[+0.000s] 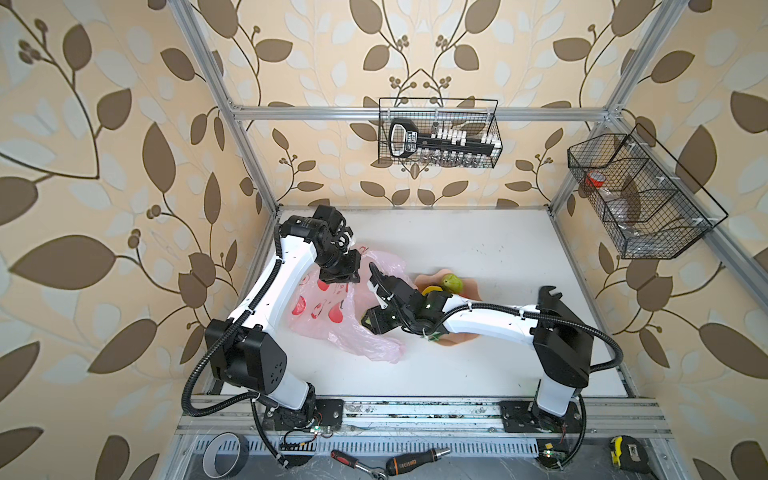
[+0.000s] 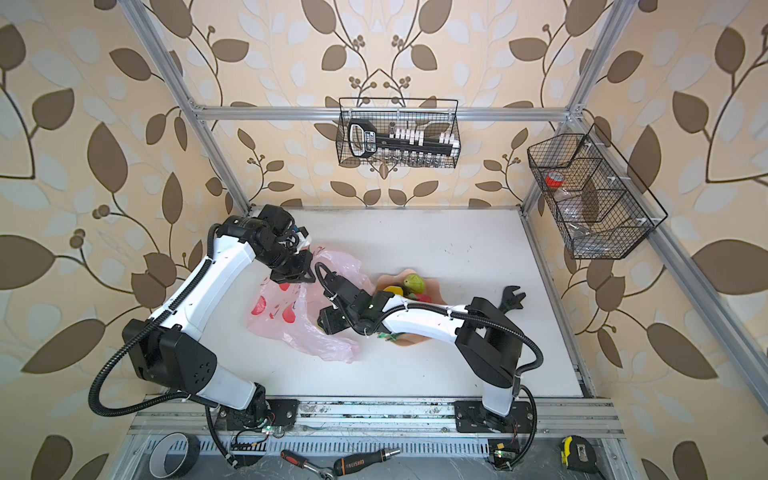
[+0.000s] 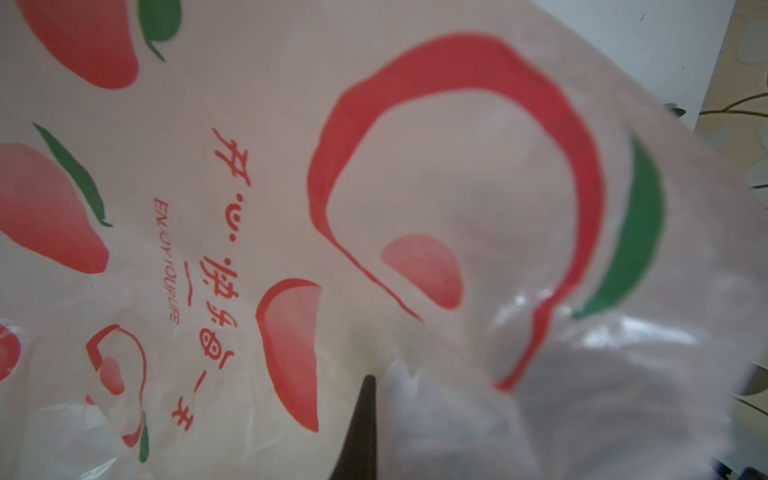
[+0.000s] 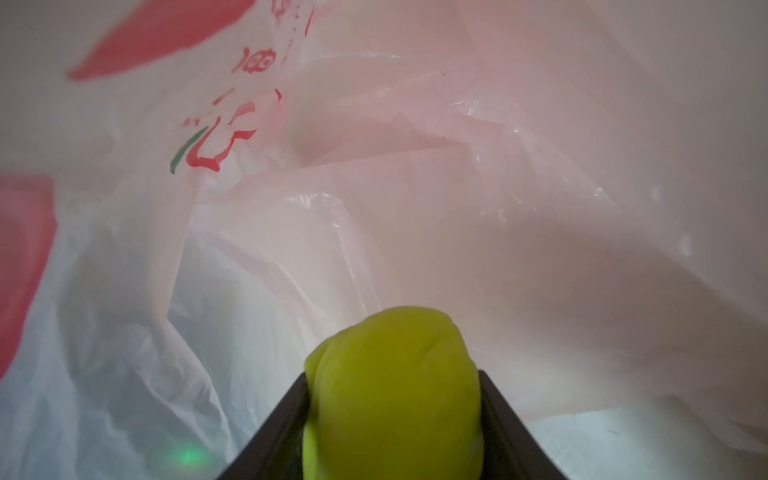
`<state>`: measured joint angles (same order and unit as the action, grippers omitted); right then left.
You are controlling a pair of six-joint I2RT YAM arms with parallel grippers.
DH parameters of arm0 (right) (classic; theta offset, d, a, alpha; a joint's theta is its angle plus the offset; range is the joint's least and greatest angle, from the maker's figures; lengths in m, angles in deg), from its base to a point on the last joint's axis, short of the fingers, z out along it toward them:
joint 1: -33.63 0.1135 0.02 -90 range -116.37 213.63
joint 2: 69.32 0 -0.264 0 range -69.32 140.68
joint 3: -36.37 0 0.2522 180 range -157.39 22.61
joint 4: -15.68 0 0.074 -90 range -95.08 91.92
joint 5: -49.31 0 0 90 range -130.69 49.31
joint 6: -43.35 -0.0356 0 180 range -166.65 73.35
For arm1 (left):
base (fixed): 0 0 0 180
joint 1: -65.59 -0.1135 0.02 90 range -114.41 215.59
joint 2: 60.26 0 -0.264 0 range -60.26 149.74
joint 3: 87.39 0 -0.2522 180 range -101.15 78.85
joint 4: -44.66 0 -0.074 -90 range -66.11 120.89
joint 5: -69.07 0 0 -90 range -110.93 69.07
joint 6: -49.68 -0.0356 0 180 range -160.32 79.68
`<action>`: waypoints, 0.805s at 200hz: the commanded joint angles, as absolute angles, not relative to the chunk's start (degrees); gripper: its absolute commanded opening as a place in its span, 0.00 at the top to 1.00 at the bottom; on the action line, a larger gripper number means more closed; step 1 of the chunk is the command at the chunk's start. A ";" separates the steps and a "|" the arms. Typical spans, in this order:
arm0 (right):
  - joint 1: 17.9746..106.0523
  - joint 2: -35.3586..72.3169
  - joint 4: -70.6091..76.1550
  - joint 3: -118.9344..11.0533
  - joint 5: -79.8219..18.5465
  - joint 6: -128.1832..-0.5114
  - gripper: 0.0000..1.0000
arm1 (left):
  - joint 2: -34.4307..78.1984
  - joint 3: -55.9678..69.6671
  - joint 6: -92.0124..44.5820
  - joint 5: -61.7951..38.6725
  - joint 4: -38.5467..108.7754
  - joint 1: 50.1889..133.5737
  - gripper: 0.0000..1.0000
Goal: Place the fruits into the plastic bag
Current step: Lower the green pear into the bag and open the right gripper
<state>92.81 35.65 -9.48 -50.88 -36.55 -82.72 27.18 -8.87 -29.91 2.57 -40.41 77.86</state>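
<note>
The bag's upper edge (image 1: 358, 285) is held clear of the yellow-green fruit by my left gripper, so my right gripper should keep reaching toward the bag's bottom (image 4: 284, 156) and let go there.
The pink plastic bag (image 1: 374, 345) (image 2: 328, 345) lies crumpled left of centre in both top views. My left gripper (image 1: 338, 274) (image 3: 382, 382) is shut on the bag's upper edge and holds it lifted. One dark finger (image 3: 361, 424) shows; the film (image 3: 270, 166) covers the other. My right gripper (image 1: 366, 322) (image 2: 324, 322) (image 4: 392, 374) reaches into the bag's mouth, shut on a yellow-green fruit (image 4: 390, 395), with bag film (image 4: 498, 187) all round. A green pear (image 1: 451, 282) (image 2: 414, 284), a yellow fruit (image 1: 431, 289) and a red one (image 2: 424, 298) sit in the peach bowl (image 1: 473, 293) (image 2: 434, 286), partly under my right arm.
Wire baskets hang on the back wall (image 1: 440, 133) and the right frame (image 1: 636, 195). A black wrench-shaped piece (image 1: 550, 293) stands right of the bowl. Below the front rail lie a tape roll (image 1: 224, 455), a screwdriver (image 1: 415, 459) and a tape measure (image 1: 623, 451).
</note>
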 commanded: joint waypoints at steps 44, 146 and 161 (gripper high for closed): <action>88.85 41.50 2.74 -50.79 -23.74 -94.73 0.86 | 24.12 -5.93 -29.65 8.67 -37.51 77.45 1.00; 88.50 54.55 21.21 -58.24 -11.15 -117.82 0.85 | 22.77 -0.69 -28.75 11.67 -31.51 78.31 1.00; 89.15 55.86 22.18 -59.35 -10.55 -119.62 0.84 | 22.79 -0.34 -28.77 12.19 -31.13 78.29 1.00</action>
<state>87.89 53.46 16.84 -56.43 -14.47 -112.67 24.86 -0.87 -29.16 9.77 -32.68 78.00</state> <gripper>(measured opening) 0.538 0.046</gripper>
